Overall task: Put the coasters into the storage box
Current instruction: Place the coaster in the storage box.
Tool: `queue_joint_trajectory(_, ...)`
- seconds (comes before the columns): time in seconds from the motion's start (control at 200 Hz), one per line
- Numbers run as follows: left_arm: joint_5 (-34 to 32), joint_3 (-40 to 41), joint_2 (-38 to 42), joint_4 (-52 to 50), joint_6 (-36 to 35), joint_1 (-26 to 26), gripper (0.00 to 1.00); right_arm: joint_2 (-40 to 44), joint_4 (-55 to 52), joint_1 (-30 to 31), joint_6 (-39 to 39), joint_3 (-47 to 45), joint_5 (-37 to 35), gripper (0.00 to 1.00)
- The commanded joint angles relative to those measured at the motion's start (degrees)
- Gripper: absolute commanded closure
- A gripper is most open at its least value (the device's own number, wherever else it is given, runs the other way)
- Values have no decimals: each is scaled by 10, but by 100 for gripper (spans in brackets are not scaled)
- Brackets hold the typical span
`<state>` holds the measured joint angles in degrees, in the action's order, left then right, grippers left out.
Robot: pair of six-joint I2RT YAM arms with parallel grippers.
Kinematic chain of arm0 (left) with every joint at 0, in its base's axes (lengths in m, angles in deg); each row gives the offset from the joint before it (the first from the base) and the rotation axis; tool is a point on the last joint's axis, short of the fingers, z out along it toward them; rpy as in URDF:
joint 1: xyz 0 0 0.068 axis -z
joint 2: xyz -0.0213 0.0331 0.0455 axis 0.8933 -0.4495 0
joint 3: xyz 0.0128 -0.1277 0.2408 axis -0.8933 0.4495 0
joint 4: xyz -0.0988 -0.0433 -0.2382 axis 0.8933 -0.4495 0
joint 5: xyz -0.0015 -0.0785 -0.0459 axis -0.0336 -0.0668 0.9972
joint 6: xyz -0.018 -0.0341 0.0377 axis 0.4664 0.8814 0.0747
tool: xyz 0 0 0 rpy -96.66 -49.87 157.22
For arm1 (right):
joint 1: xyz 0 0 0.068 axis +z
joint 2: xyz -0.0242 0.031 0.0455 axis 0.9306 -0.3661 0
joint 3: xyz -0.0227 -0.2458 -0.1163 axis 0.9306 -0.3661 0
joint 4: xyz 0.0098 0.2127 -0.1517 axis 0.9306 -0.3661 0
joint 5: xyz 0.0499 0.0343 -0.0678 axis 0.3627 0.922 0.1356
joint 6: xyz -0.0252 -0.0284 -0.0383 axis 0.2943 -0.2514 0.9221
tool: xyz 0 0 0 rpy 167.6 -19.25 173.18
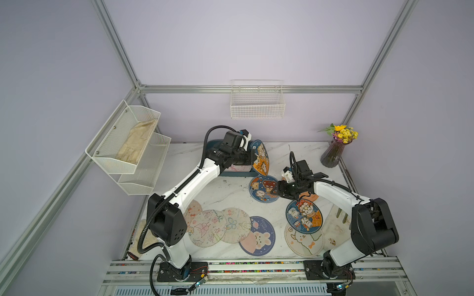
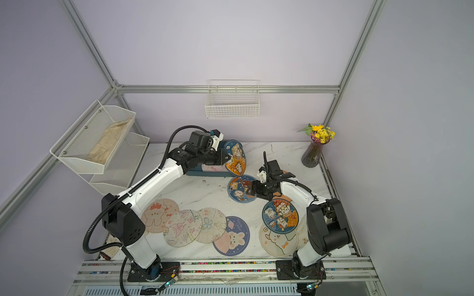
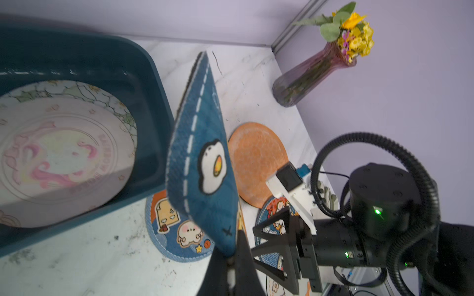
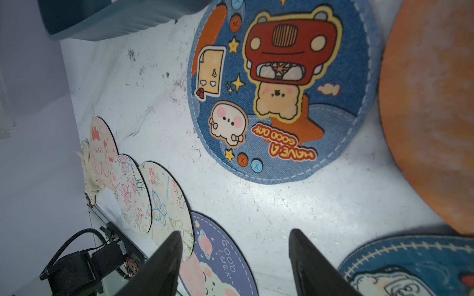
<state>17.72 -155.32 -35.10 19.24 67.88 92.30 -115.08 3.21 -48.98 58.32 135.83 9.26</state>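
Note:
I should keep moving the blue and orange coaster [image 2: 236, 159] inward with my left gripper until it hangs over the pale coaster [image 2: 214, 168], because it is clear of the storage box's side.
My left gripper [image 1: 250, 157] [image 3: 234, 246] is shut on the rim of a blue and orange cartoon coaster [image 1: 260, 157] [image 3: 202, 143], holding it on edge just right of the teal storage box [image 1: 236, 174] [image 3: 143, 84]. A pale pink-printed coaster [image 3: 64, 153] lies inside the box. My right gripper [image 1: 275, 189] [image 4: 236, 235] hangs open and empty over the right edge of the blue car-bear coaster [image 1: 264, 189] [image 4: 279, 87]. A plain orange coaster [image 3: 256, 159] [image 4: 431, 115] lies beside it. Several more coasters [image 1: 304, 216] [image 1: 257, 237] [image 1: 207, 228] are spread along the front.
A purple vase of yellow flowers [image 1: 333, 153] stands at the back right corner. A white wire basket [image 1: 257, 102] hangs on the back wall, and a two-tier mesh basket [image 1: 128, 146] on the left holds a beige cloth. Another glove [image 1: 143, 235] lies at the front left.

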Motion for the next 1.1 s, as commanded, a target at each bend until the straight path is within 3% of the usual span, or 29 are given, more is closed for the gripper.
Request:
queue_joint_trajectory(0.0,28,-80,-31,18,-29,-28,100,32,-23,-3,-23,19,-28,32)
queue_joint_trajectory(0.41,71,-150,-166,74,-59,-88,100,55,-11,-1,-71,22,-48,32)
queue_joint_trajectory(0.8,38,-75,-188,62,-88,-169,100,42,-14,11,-75,46,-66,31)
queue_joint_trajectory(0.85,24,-71,-193,50,-95,-175,94,38,-15,13,-75,50,-67,31)
queue_joint_trajectory(0.95,-2,-71,-202,25,-109,-184,93,31,-17,18,-75,58,-72,31)
queue_joint_trajectory(1.025,-19,-67,-203,13,-110,-191,78,28,-19,23,-76,64,-78,30)
queue_joint_trajectory(1.095,-34,-60,-200,10,-114,-195,71,26,-19,28,-78,68,-83,30)
